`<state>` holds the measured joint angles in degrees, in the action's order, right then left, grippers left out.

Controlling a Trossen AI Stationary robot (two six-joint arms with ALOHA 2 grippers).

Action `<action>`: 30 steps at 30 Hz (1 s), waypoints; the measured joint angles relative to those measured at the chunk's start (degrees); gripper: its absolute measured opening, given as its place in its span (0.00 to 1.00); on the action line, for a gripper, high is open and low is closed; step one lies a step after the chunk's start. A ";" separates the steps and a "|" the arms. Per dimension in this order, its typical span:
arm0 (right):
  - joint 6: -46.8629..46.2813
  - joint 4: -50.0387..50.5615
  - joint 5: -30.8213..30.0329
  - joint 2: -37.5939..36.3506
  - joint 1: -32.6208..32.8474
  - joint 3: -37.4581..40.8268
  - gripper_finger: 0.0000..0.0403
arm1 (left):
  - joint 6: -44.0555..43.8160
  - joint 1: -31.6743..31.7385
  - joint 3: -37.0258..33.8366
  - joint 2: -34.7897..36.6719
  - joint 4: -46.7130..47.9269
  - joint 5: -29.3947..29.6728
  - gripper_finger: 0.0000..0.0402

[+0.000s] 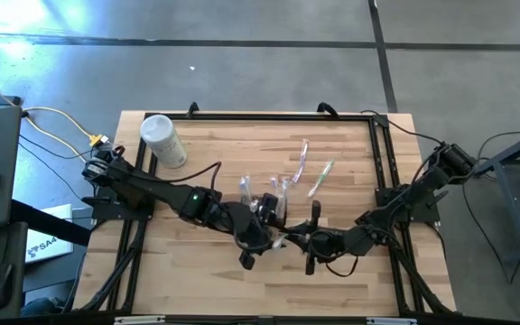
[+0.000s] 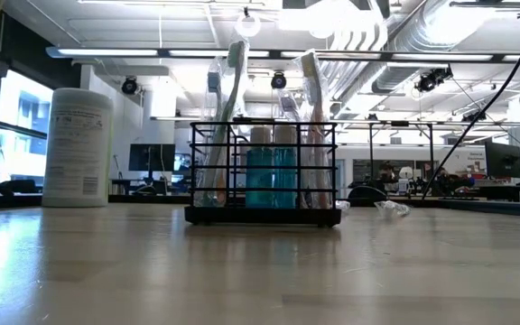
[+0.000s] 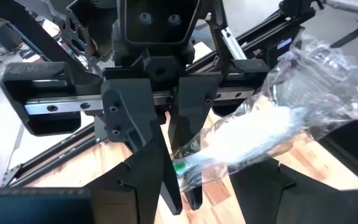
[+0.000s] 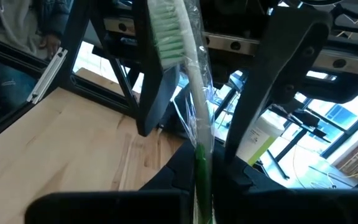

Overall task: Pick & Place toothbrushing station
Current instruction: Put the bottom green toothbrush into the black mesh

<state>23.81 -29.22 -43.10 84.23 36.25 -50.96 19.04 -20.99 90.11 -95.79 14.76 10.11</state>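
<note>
I should close my left gripper below the toothbrush's wrapped head (image 4: 198, 102), since my right gripper holds the toothbrush's green handle (image 4: 202, 177), the end that goes into the caddy.
The toothbrushing station, a black wire caddy (image 1: 267, 200) (image 2: 264, 171), stands on its base at mid-table with upright wrapped toothbrushes in it. Just in front of it my two grippers meet above the table. My right gripper (image 1: 292, 242) (image 4: 202, 183) is shut on a green-and-white toothbrush (image 4: 188, 93) in a clear plastic wrapper (image 3: 303, 81). My left gripper (image 1: 262, 240) (image 4: 199, 84) faces it, open, one finger on each side of the brush's wrapped head (image 4: 166, 31). My right gripper pinches the toothbrush's green handle (image 3: 182, 168) between its two fingers, through the clear wrapper. The fingers lie roughly along the brush, which sticks out beyond them toward my left gripper, clear of the table. My left gripper: whether a finger (image 4: 154, 81) touches the wrapper, I cannot tell.
A white cylindrical container (image 1: 162, 141) (image 2: 78, 149) stands at the far left of the table. Two wrapped toothbrushes (image 1: 301, 162) (image 1: 321, 178) lie flat behind the caddy toward the right. A black frame (image 1: 382, 162) borders the table.
</note>
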 joint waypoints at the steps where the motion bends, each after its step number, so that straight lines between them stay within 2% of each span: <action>1: 0.01 0.04 -0.01 0.00 0.00 0.00 0.04 | 0.05 -0.02 0.00 0.00 0.07 0.54 0.40; 6: -0.01 0.24 0.01 0.00 0.00 0.00 0.04 | 0.78 -0.02 0.00 0.00 0.46 0.98 0.26; 10: -0.29 0.65 0.23 0.09 0.00 0.02 0.05 | 5.82 0.01 0.11 0.04 1.87 -0.86 0.11; 14: -0.96 0.36 0.08 0.04 0.02 0.02 0.04 | 3.36 0.02 0.11 0.07 0.56 -0.95 0.03; 17: -0.98 0.38 0.05 0.04 0.02 0.02 0.04 | 2.38 0.02 0.09 0.07 0.40 -0.97 0.05; 25: 0.10 0.77 0.01 0.00 0.02 0.02 0.04 | 0.29 0.00 0.02 0.04 0.58 -2.48 0.29; 30: 0.06 0.66 -0.04 0.00 0.02 0.02 0.04 | -3.74 -0.02 0.02 0.04 0.46 -2.52 0.34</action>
<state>23.87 -28.56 -43.14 84.23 36.27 -50.94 15.30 -21.02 90.13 -95.74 15.22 7.60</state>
